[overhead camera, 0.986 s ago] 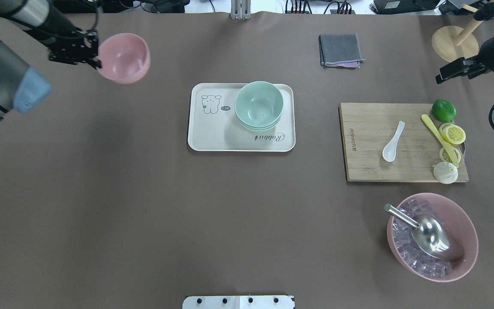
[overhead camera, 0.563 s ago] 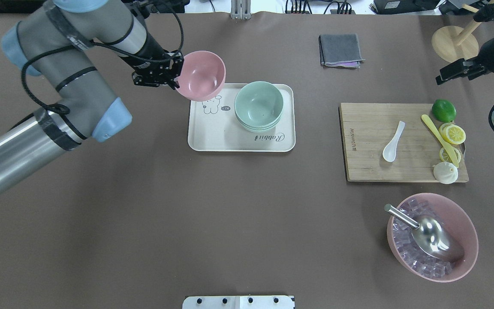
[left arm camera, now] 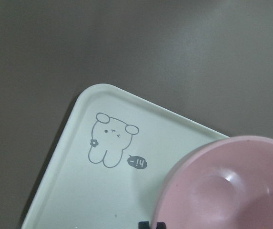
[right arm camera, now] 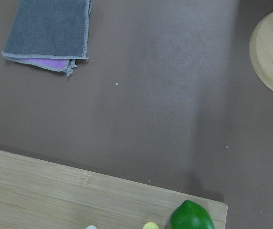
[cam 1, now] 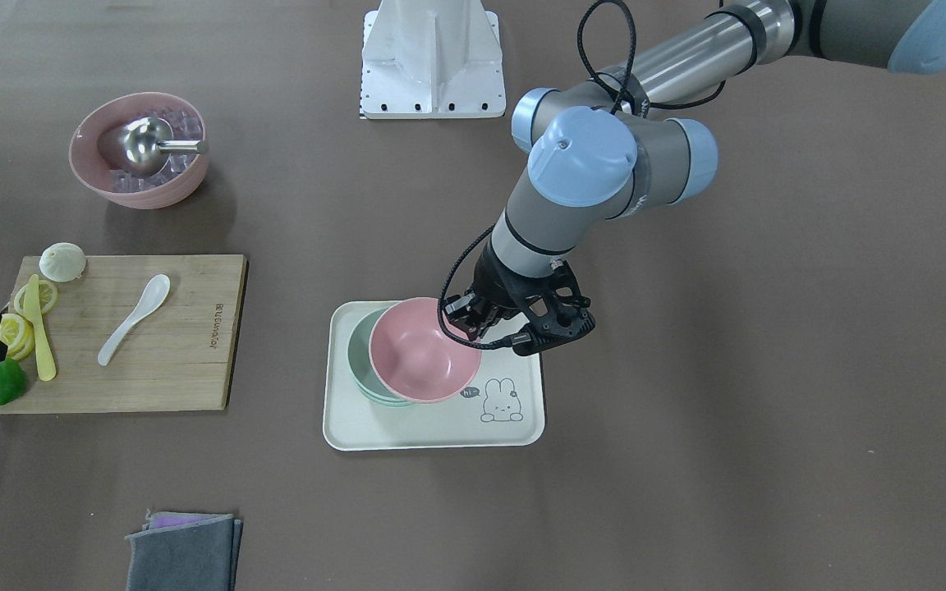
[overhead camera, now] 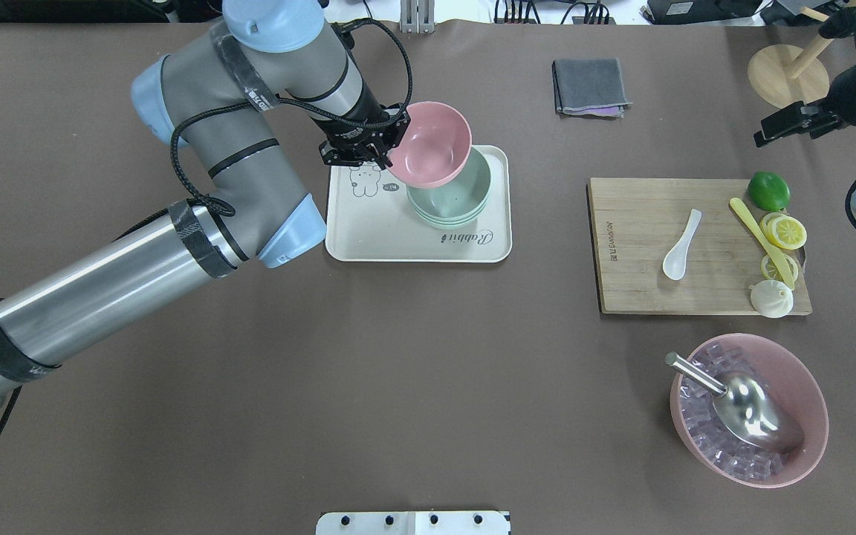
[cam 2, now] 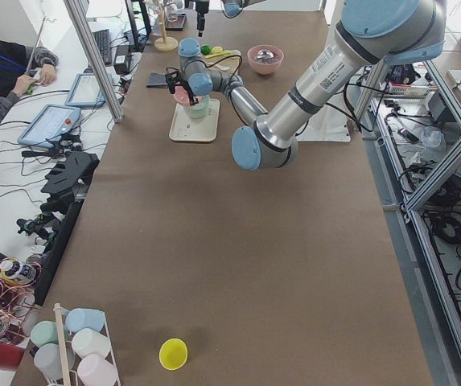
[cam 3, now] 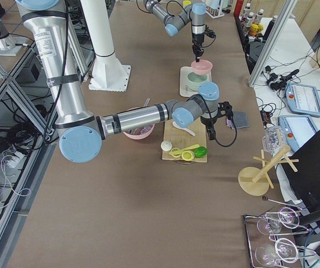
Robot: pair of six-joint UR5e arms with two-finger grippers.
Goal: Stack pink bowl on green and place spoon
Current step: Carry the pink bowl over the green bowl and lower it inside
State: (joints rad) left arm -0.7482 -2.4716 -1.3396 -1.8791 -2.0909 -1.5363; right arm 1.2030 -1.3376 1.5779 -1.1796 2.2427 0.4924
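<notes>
The spoon's handle [cam 1: 121, 338] will lean over the bowl's rim when I put the spoon down, because the white spoon looks as long as the pink bowl [cam 1: 424, 351] is wide.
My left gripper [overhead camera: 388, 148] is shut on the rim of the pink bowl [overhead camera: 432, 145] and holds it tilted just above the stacked green bowls [overhead camera: 465, 202] on the cream tray [overhead camera: 368, 238]. In the front view the pink bowl [cam 1: 420, 353] overlaps the green bowls [cam 1: 358, 355], offset toward the rabbit print. The left wrist view shows the pink bowl [left arm camera: 231, 186] over the tray [left arm camera: 79, 181]. The white spoon [overhead camera: 682, 245] lies on the wooden cutting board [overhead camera: 636, 215]. My right gripper [overhead camera: 764, 135] is open and empty, beyond the board's far right corner.
On the board lie a lime [overhead camera: 768, 191], lemon slices [overhead camera: 785, 232], a yellow knife [overhead camera: 759, 230] and a white bun [overhead camera: 771, 299]. A pink bowl of ice with a metal scoop [overhead camera: 749, 409] stands front right. A grey cloth [overhead camera: 590, 85] and a wooden stand [overhead camera: 785, 74] are at the back.
My left arm has carried the pink bowl from the far left of the table rightward to above the green bowls on the tray. The right arm has not moved.
</notes>
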